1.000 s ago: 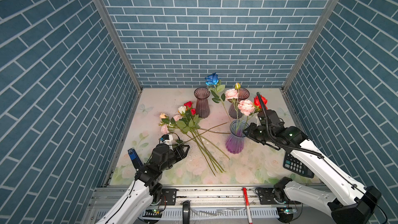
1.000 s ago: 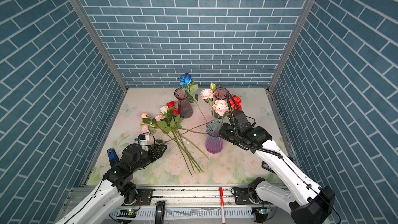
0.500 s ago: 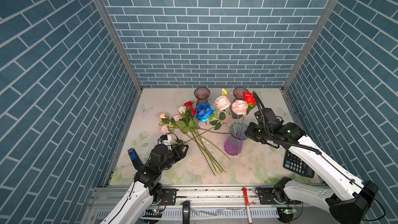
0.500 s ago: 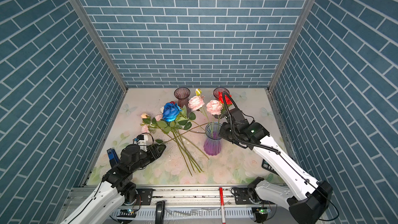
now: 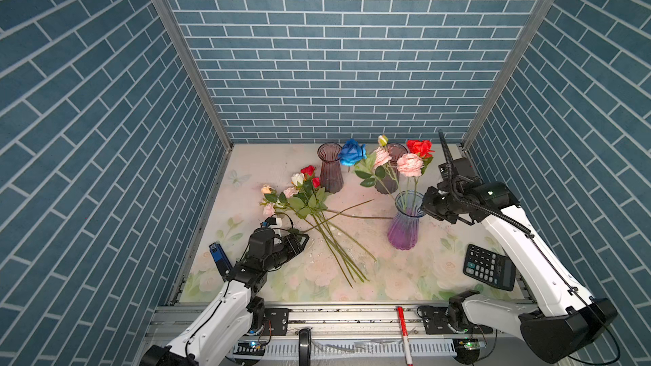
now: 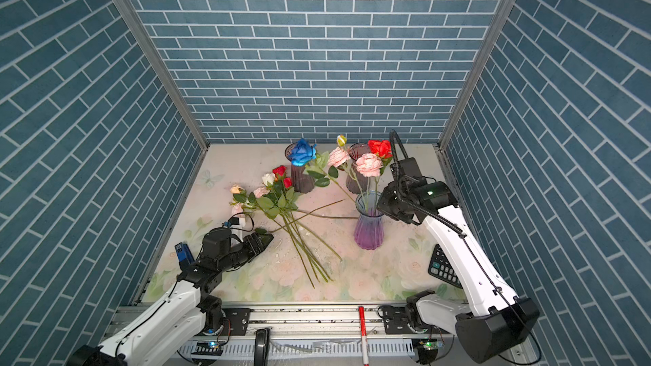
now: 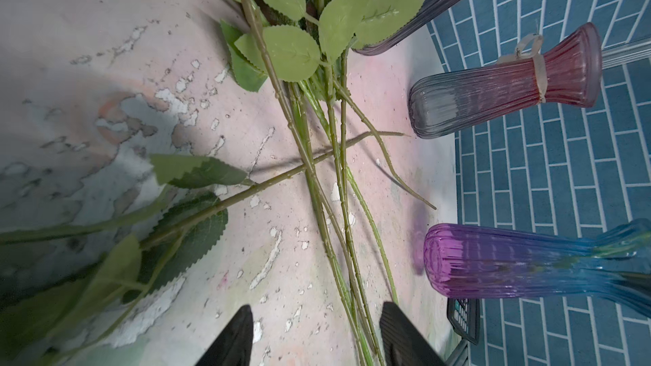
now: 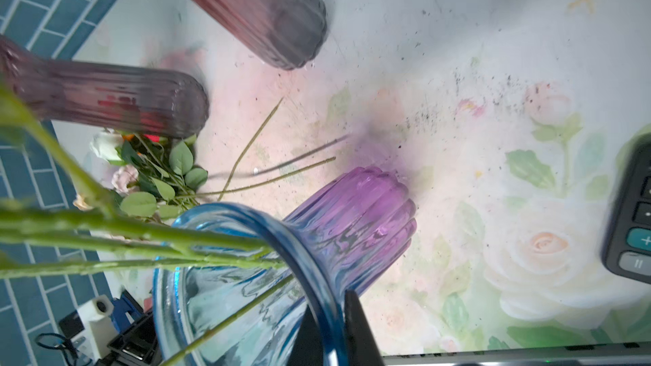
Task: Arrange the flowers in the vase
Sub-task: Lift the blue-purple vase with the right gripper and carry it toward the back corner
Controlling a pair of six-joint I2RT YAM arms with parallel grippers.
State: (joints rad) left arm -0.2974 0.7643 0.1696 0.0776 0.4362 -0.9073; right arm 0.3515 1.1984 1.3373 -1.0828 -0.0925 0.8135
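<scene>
I keep carrying the blue-to-purple vase (image 5: 407,202) by its rim with my right gripper until it stands in the back corner (image 8: 603,20). The vase has stems inside, and that corner is open.
A blue-to-purple glass vase (image 5: 403,227) (image 6: 369,227) stands right of centre and holds several flowers: a blue rose (image 5: 352,152), pink blooms (image 5: 408,164) and a red rose (image 5: 419,147). My right gripper (image 5: 424,204) (image 8: 331,302) is shut on the vase's rim (image 8: 317,262), one finger inside and one outside. More flowers (image 5: 299,195) (image 6: 271,188) lie in a loose bunch on the table, their stems (image 7: 338,188) fanning toward the front. My left gripper (image 5: 303,239) (image 7: 317,308) is open low beside this bunch, with stem ends lying between its fingers.
Two dark purple vases (image 5: 330,172) (image 5: 391,170) stand at the back. A black calculator (image 5: 488,271) lies at the front right under my right arm. The floral mat (image 5: 405,276) covers the table, and brick walls close it in on three sides.
The right jaws closed onto the vase rim. The flowers in the vase swung down to the left, then came back more upright. The left gripper barely moved.
</scene>
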